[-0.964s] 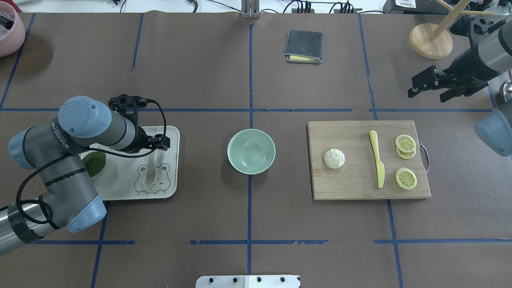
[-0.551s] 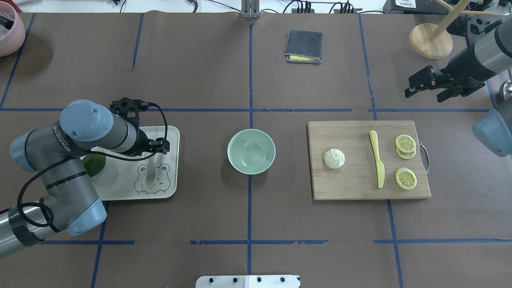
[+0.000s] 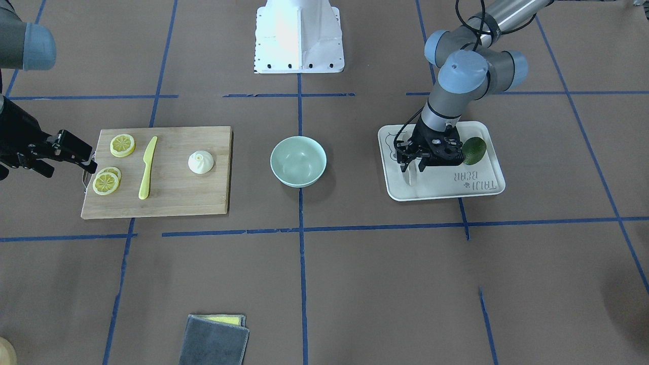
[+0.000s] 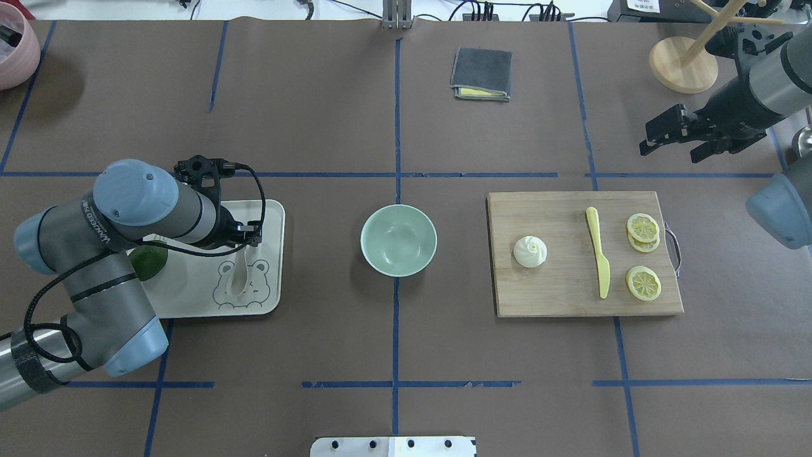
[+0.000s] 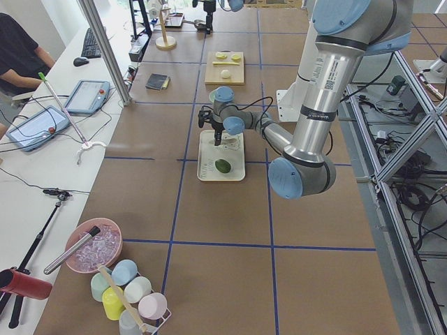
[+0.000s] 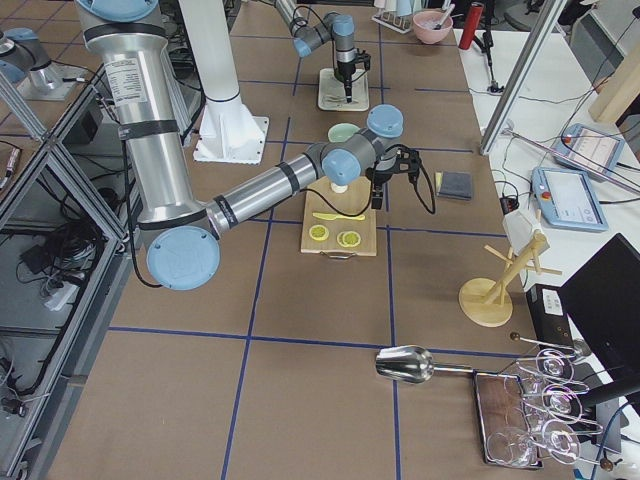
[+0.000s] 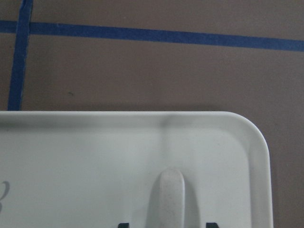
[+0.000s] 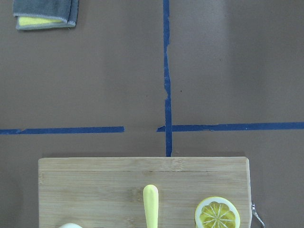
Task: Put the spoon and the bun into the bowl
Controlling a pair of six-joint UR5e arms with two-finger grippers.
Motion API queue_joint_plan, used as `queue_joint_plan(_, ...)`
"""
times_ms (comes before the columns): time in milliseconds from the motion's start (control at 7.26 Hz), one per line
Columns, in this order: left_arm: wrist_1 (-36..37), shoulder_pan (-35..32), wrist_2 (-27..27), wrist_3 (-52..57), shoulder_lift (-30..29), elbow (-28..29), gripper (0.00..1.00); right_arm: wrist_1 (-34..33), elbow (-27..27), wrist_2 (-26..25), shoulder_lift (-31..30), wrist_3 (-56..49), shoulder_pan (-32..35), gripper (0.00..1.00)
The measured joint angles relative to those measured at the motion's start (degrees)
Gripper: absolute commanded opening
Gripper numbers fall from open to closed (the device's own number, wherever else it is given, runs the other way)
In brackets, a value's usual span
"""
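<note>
The mint-green bowl's opening (image 3: 298, 160) is small, so the off-white spoon (image 3: 412, 175) should rest at a slant with its handle sticking out over the bowl's rim when I lower it in.
The off-white spoon (image 4: 238, 277) lies on a white tray (image 4: 190, 295), scoop toward the robot. My left gripper (image 4: 250, 238) is open and low over the handle. In the left wrist view the handle end (image 7: 171, 197) lies between the two fingertips (image 7: 211, 224). The mint-green bowl (image 4: 398, 241) stands empty at the table's middle and also shows in the front view (image 3: 298, 161). The cream bun (image 4: 530, 251) sits on the wooden cutting board (image 4: 558, 289). My right gripper (image 4: 663, 133) is open and empty, raised beyond the board's far right corner.
A green avocado (image 4: 151, 261) lies on the tray beside the left arm. A yellow knife (image 4: 598, 254) and lemon slices (image 4: 643, 282) lie on the board. A folded grey cloth (image 4: 481, 73) and a wooden stand (image 4: 682, 63) are at the far side.
My left gripper has moved down and slightly back toward the spoon's handle. My right gripper has hardly moved.
</note>
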Motion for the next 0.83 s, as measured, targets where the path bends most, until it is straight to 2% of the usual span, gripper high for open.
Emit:
queue_joint_plan(138, 0.04, 0.2, 0.02, 0.0, 0.0, -0.12, 0.15, 0.0, 0.03, 0.04, 0.01, 0.0, -0.02, 1.0)
queue_joint_plan(413, 0.17, 0.63, 0.03, 0.0, -0.02, -0.21, 0.0, 0.0, 0.06, 0.03, 0.02, 0.0, -0.02, 1.0)
queue_joint_plan(826, 1.97, 0.26, -0.02, 0.25, 0.24, -2.4, 0.0, -0.01, 0.41, 0.05, 0.07, 0.0, -0.37, 1.0)
